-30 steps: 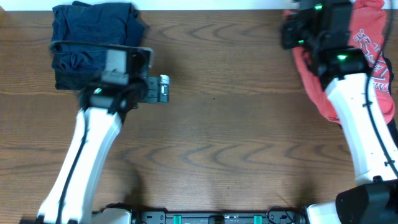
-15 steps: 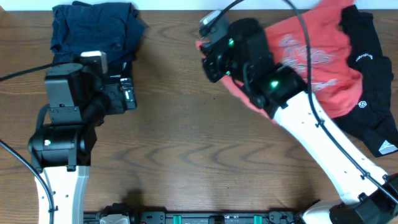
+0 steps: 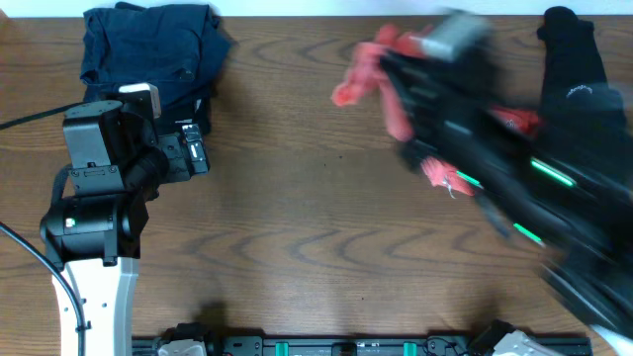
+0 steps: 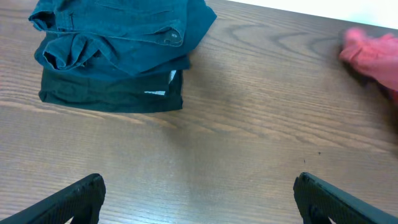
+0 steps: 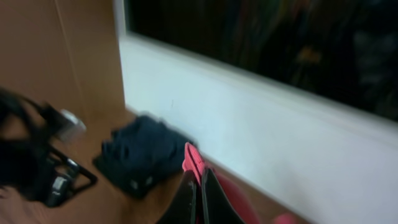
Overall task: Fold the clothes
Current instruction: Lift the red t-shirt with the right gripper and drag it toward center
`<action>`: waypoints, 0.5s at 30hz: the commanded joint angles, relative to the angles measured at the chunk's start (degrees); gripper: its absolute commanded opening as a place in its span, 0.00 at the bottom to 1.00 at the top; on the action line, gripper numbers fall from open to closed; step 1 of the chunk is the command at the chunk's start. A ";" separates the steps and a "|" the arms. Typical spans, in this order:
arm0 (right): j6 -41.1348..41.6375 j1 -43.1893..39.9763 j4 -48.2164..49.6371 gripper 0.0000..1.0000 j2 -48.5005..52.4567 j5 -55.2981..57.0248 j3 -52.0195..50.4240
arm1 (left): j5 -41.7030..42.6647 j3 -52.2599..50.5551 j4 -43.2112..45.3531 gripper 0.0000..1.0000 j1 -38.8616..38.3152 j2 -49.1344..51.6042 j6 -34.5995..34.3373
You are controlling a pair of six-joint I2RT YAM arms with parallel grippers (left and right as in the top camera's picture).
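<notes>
The coral-red T-shirt hangs bunched (image 3: 394,97) from the robot's right gripper, so the robot should pull it back toward the black garment (image 3: 571,61) and spread it out long before folding.
My right gripper (image 5: 199,186) is shut on a fold of the coral-red T-shirt (image 3: 368,71), which hangs bunched and blurred above the table's middle right in the overhead view. Its edge also shows in the left wrist view (image 4: 370,55) and pinched between the jaws in the right wrist view (image 5: 191,159). The black garment (image 3: 584,94) with small white logos lies at the far right. My left gripper (image 4: 199,196) is open and empty above bare wood, right of a folded pile.
A pile of folded dark blue clothes (image 3: 148,54) sits at the back left corner; it also shows in the left wrist view (image 4: 118,53) and the right wrist view (image 5: 140,155). A white wall (image 5: 261,124) runs behind the table.
My right arm has swung up and to the left, lifting the coral-red T-shirt off the table into a bunch. The black garment now lies uncovered. My left arm has risen and shifted a little.
</notes>
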 commanded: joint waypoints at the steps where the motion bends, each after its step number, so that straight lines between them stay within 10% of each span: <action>1: -0.81 1.01 -1.81 0.01 -5.70 1.92 2.51 | 0.22 1.03 0.26 0.98 0.35 0.15 0.72; 15: -0.87 0.98 -5.75 0.01 -14.51 23.50 1.84 | 5.16 1.03 0.11 0.98 -0.31 0.33 0.79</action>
